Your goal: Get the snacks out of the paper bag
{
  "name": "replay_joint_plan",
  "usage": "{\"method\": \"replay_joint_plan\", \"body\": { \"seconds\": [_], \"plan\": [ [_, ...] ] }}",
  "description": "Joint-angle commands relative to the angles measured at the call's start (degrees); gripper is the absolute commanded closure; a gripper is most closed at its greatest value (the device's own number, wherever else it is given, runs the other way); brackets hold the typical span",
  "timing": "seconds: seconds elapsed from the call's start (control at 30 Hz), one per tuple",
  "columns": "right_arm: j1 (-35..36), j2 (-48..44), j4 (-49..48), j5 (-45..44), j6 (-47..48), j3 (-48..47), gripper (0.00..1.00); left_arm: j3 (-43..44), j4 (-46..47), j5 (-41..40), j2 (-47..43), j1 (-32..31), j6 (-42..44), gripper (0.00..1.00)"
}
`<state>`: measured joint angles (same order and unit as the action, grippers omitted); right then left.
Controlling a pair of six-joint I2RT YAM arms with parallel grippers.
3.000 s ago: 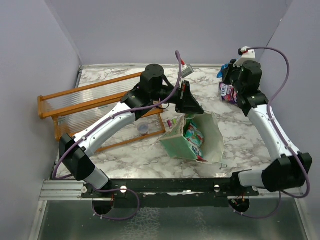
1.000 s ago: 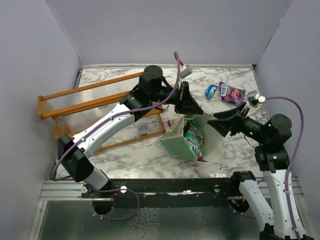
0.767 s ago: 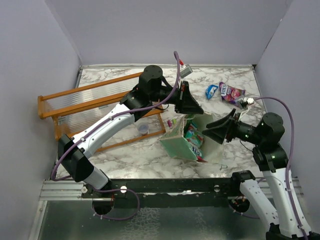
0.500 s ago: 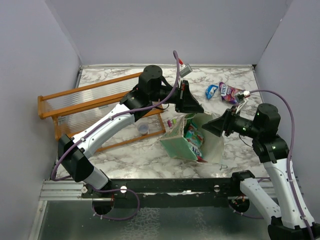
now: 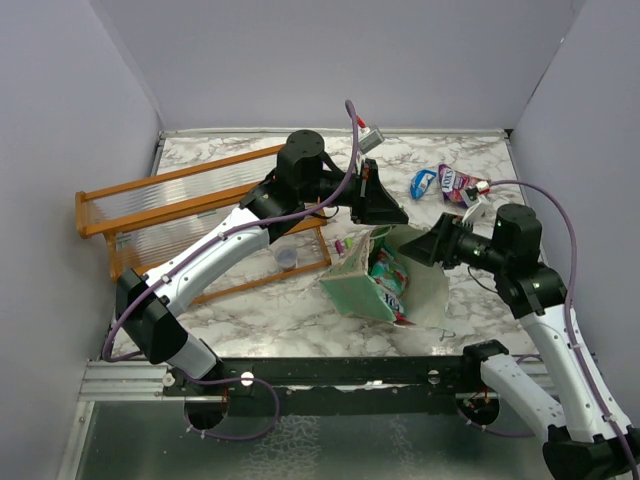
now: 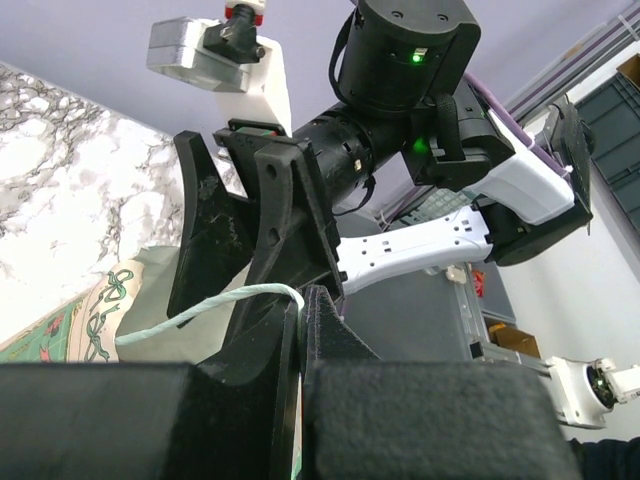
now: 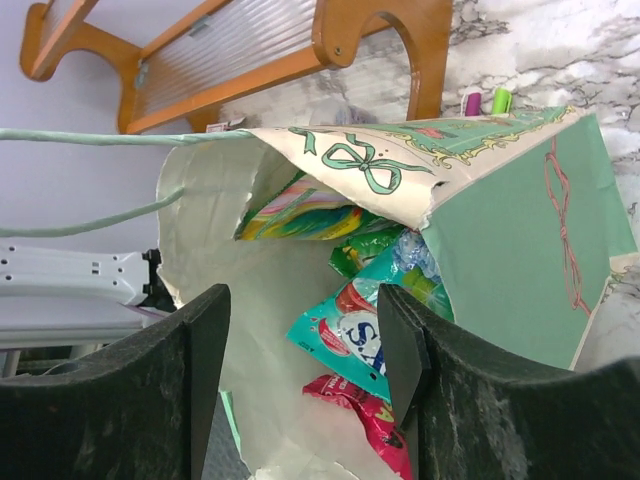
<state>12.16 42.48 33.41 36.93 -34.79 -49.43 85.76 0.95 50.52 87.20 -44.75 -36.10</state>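
The green-yellow packet point(image 7: 312, 212) should come out by itself when I lift it, because its lower edge point(image 7: 290, 237) is clear of the teal-white packet.
The mint-green paper bag point(image 5: 357, 287) lies on its side mid-table, its cream mouth facing right. My left gripper point(image 5: 386, 214) is shut on its white string handle point(image 6: 190, 312) and holds the mouth up. My right gripper point(image 5: 424, 246) is open at the mouth with nothing between its fingers point(image 7: 205, 340). Inside the bag point(image 7: 510, 220) lie snacks: a teal-white packet point(image 7: 362, 336), a red-pink one point(image 7: 368, 408) below it and a green-yellow one point(image 7: 300, 212) under the top flap. A purple packet point(image 5: 460, 186) and a blue one point(image 5: 424, 183) lie on the table at the back right.
An orange wooden rack point(image 5: 190, 215) stands at the left, its end point(image 7: 380, 30) just behind the bag. Pink and green marker pens point(image 7: 484, 102) lie between rack and bag. A small clear cup point(image 5: 286, 258) sits under the rack. Walls close in on both sides.
My right arm has swung from the back right, where the purple packet now lies, down to the bag's mouth. The left gripper has kept still on the handle.
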Motion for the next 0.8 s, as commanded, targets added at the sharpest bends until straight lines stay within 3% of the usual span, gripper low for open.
{"method": "replay_joint_plan", "body": {
  "seconds": [0.0,0.37,0.77],
  "plan": [
    [2.72,0.54,-1.66,-5.08,-3.06,0.16,0.42,1.25,3.37,-0.38,-2.65,-0.34,-0.5,1.0],
    [14.87,0.71,-6.08,-21.22,-11.98,1.8,0.48,1.52,4.25,0.14,-2.45,-0.4,-1.26,1.0],
    [25.08,8.21,-10.02,-35.05,-17.88,1.27,0.45,1.76,3.78,0.33,-2.55,-0.36,-0.69,1.0]
  ]
}}
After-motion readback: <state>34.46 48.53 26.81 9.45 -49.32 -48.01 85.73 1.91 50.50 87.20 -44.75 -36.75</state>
